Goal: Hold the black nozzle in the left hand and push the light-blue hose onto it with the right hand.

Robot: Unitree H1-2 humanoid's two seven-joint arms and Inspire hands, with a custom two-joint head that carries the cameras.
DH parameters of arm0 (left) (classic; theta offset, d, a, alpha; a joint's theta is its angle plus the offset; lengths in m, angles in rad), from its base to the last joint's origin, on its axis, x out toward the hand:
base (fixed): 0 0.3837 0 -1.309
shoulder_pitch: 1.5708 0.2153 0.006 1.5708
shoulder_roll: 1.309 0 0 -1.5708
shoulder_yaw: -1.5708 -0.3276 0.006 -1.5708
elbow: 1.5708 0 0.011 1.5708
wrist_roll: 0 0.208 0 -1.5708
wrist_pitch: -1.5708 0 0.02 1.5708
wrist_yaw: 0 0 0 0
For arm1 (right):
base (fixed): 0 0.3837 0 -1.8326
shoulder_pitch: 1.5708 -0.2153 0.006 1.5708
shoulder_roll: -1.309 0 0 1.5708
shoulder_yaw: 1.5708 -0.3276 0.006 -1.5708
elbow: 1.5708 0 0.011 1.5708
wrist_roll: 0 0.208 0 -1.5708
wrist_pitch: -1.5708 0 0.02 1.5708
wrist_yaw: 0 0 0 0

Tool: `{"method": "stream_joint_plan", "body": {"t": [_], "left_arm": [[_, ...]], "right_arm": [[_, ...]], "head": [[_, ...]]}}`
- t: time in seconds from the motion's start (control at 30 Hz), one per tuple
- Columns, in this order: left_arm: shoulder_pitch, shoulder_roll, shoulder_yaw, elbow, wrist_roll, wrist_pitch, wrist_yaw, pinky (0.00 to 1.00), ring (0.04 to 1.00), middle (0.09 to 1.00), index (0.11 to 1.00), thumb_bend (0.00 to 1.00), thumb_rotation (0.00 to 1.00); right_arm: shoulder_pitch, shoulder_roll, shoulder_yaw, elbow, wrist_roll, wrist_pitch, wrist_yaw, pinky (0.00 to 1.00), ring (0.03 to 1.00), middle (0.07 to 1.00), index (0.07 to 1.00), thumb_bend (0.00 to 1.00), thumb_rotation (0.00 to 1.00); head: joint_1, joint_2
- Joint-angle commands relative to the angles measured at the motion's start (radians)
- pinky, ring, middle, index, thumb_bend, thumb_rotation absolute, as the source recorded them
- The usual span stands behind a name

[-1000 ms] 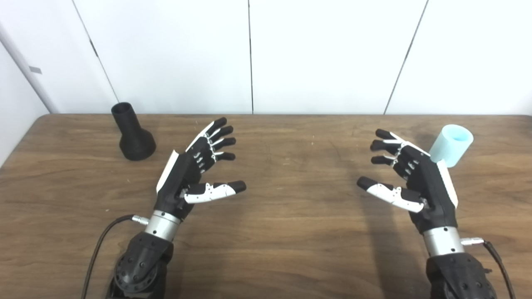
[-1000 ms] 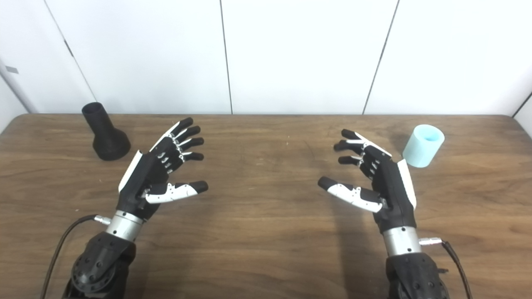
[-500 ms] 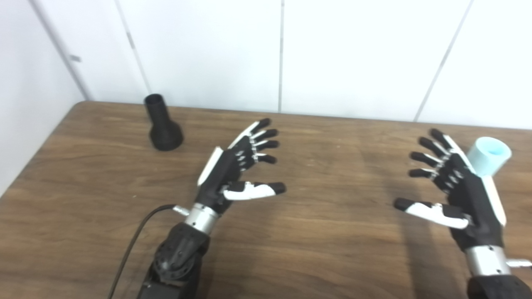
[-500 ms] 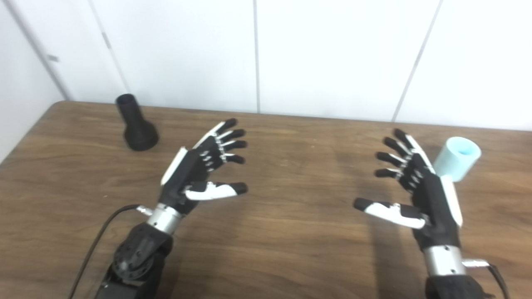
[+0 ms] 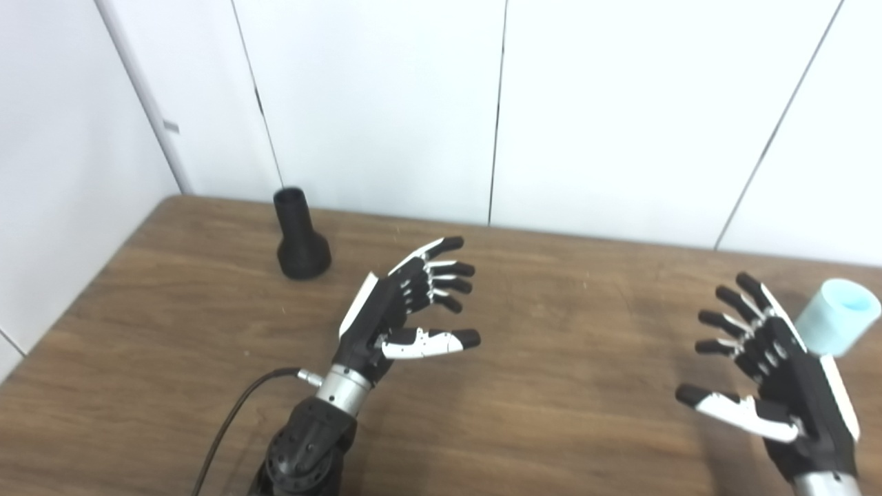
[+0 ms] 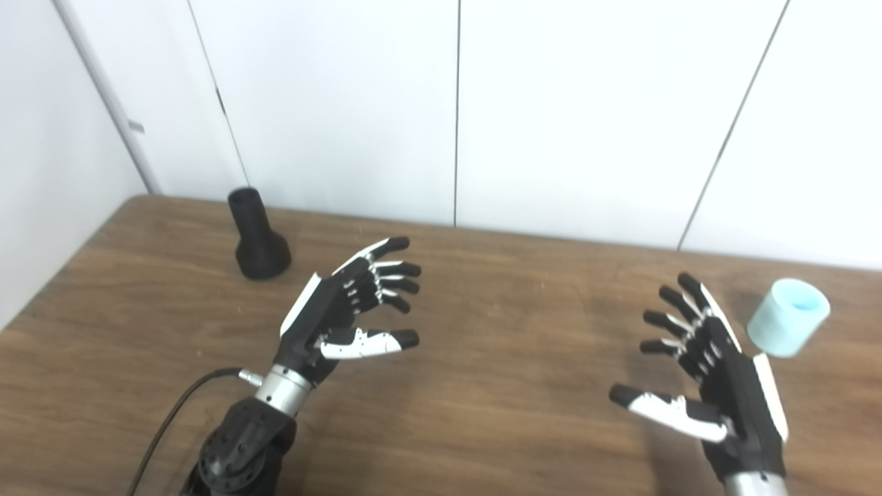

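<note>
The light-blue hose (image 5: 836, 317) will go over the nozzle's neck and stop above the nozzle's base when the robot pushes it, because the black nozzle spreads out into a wide base (image 5: 304, 255).
The black nozzle (image 5: 299, 234) stands upright on its wide base at the far left of the wooden table (image 5: 551, 386), narrow neck up. My left hand (image 5: 403, 310) hovers open to its right and nearer me, fingers spread, holding nothing. The light-blue cylinder (image 5: 836, 325), a short open tube, stands at the far right. My right hand (image 5: 772, 372) is open just left of the cylinder and a little nearer me, palm facing left, empty.
White wall panels (image 5: 496, 110) rise right behind the table's far edge. The table's left edge (image 5: 83, 289) runs close to the nozzle. A black cable (image 5: 227, 427) trails from my left wrist toward the front edge.
The camera has turned left and tilted up, so the whole scene has shifted right and down. Both hands stay open and empty, and the nozzle and cylinder keep their places on the table.
</note>
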Motion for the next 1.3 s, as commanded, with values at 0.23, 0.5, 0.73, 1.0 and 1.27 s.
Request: {"method": "stream_joint_plan", "body": {"t": [0.23, 0.5, 0.73, 1.0, 1.27], "left_arm": [[-0.109, 0.149, 0.071, -0.087, 0.074, 0.011, 0.021, 0.62, 0.769, 0.775, 0.799, 0.72, 0.16], [-0.167, 0.256, 0.126, -0.118, 0.138, 0.069, 0.032, 0.63, 0.768, 0.778, 0.805, 0.7, 0.13], [-0.215, 0.321, 0.148, -0.123, 0.211, 0.129, 0.041, 0.62, 0.776, 0.795, 0.816, 0.69, 0.13], [-0.257, 0.375, 0.2, -0.085, 0.258, 0.172, 0.074, 0.66, 0.817, 0.837, 0.851, 0.7, 0.14], [-0.28, 0.404, 0.226, -0.002, 0.322, 0.187, 0.139, 0.64, 0.798, 0.819, 0.845, 0.75, 0.17]], "right_arm": [[-0.04, -0.016, -0.016, 0.018, 0.009, -0.089, 0.004, 0.59, 0.767, 0.864, 0.905, 0.78, 0.08], [-0.043, -0.017, -0.02, 0.04, 0.021, -0.118, 0.011, 0.58, 0.76, 0.864, 0.902, 0.79, 0.09], [-0.047, -0.017, -0.023, 0.04, 0.025, -0.118, 0.012, 0.58, 0.755, 0.858, 0.894, 0.78, 0.07], [-0.046, -0.019, -0.027, 0.046, 0.034, -0.121, 0.019, 0.58, 0.751, 0.858, 0.89, 0.78, 0.07], [-0.045, -0.019, -0.028, 0.042, 0.024, -0.117, 0.017, 0.58, 0.748, 0.855, 0.888, 0.77, 0.07]], "head": [[0.031, -0.025], [0.037, -0.025], [0.041, -0.026], [0.045, -0.025], [0.044, -0.026]]}}
